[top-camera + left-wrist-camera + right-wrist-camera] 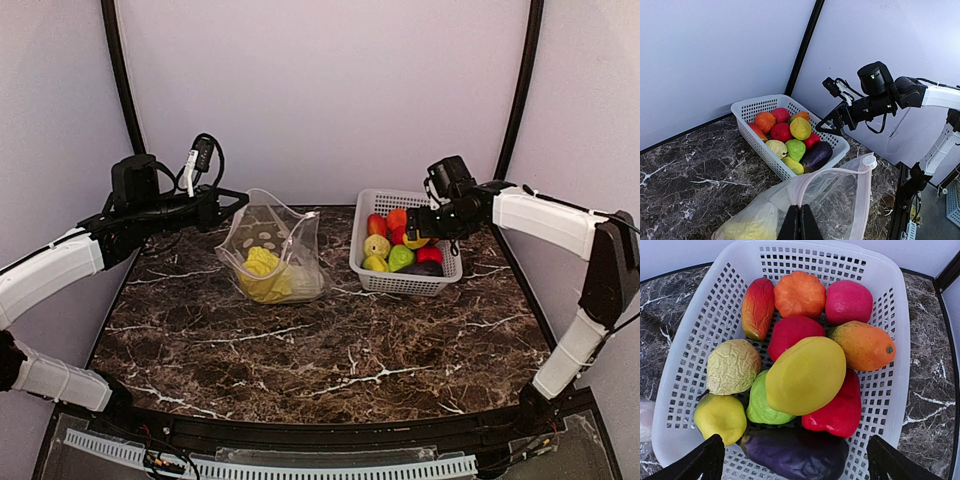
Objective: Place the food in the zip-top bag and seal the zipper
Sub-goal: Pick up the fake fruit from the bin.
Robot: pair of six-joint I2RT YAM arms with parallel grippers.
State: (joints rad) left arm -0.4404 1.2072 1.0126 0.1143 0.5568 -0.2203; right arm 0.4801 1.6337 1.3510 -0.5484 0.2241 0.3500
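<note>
The yellow mango point(806, 375) lies above the red pepper and both its sides are clear. I keep moving my right gripper's open fingers down until they are on either side of the mango.
The clear dotted zip-top bag point(275, 240) stands open at the left middle of the table, with yellow food point(264, 276) inside it. My left gripper point(801, 224) is shut on the bag's mouth edge, on the pinkish zipper point(840, 171), and holds it up. The zipper's white slider point(869, 161) sits at the far corner. Several pieces of food lie in the white basket point(890, 275): a yellow mango point(805, 375), a purple eggplant point(805, 447), a red pepper point(840, 410) and others. My right gripper point(797, 460) hangs open just above the eggplant, with nothing between its fingers.
The basket point(395, 283) stands at the back right of the dark marble table point(330, 370), about a hand's width from the bag. Pale walls and black corner posts point(518, 90) close the back and sides.
</note>
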